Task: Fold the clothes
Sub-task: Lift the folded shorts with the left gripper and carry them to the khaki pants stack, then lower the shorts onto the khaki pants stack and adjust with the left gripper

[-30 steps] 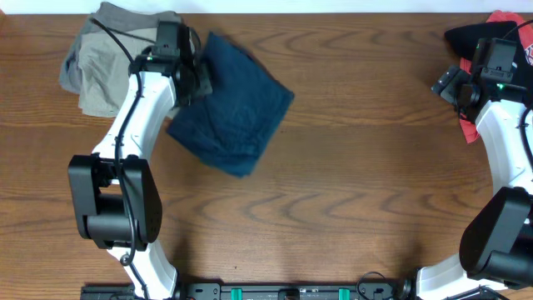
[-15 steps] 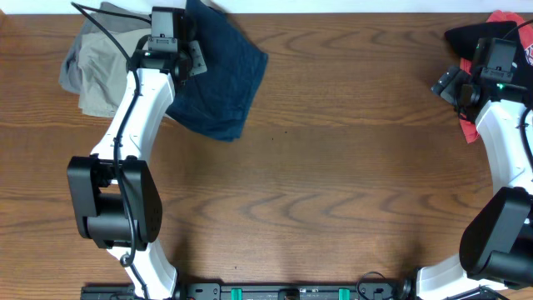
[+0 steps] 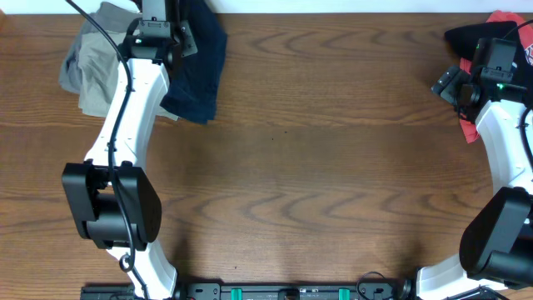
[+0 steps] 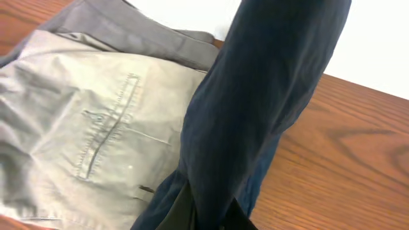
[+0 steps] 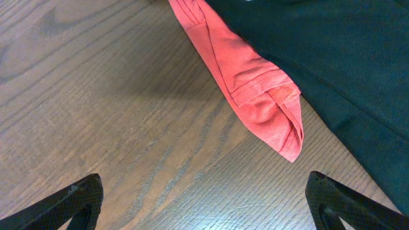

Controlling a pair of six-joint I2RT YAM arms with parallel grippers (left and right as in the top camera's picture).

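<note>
The robot's left gripper should bring the navy shorts back over the khaki shorts [image 3: 96,81] before it opens, because the navy shorts' lower end [image 3: 196,102] lies past the khaki shorts' edge.
The dark navy shorts [image 3: 200,62] hang folded from my left gripper [image 3: 171,37] at the table's far left edge, trailing down beside the khaki shorts [image 3: 96,67]. In the left wrist view the navy cloth [image 4: 255,108] is pinched between my fingers [image 4: 211,217] and drapes over the khaki shorts [image 4: 83,134], whose back pocket shows. My right gripper [image 5: 204,204] is open and empty above bare wood near a red cloth [image 5: 249,83] and a black garment [image 5: 339,70].
The red cloth [image 3: 504,18] and black garment [image 3: 466,37] lie in the far right corner under my right arm. The table's far edge runs just behind both piles. Bare wood fills the middle and front of the table [image 3: 316,183].
My left gripper has pulled the navy shorts back and left toward the khaki shorts; the cloth has narrowed from a spread square to a hanging fold. The right arm has not moved.
</note>
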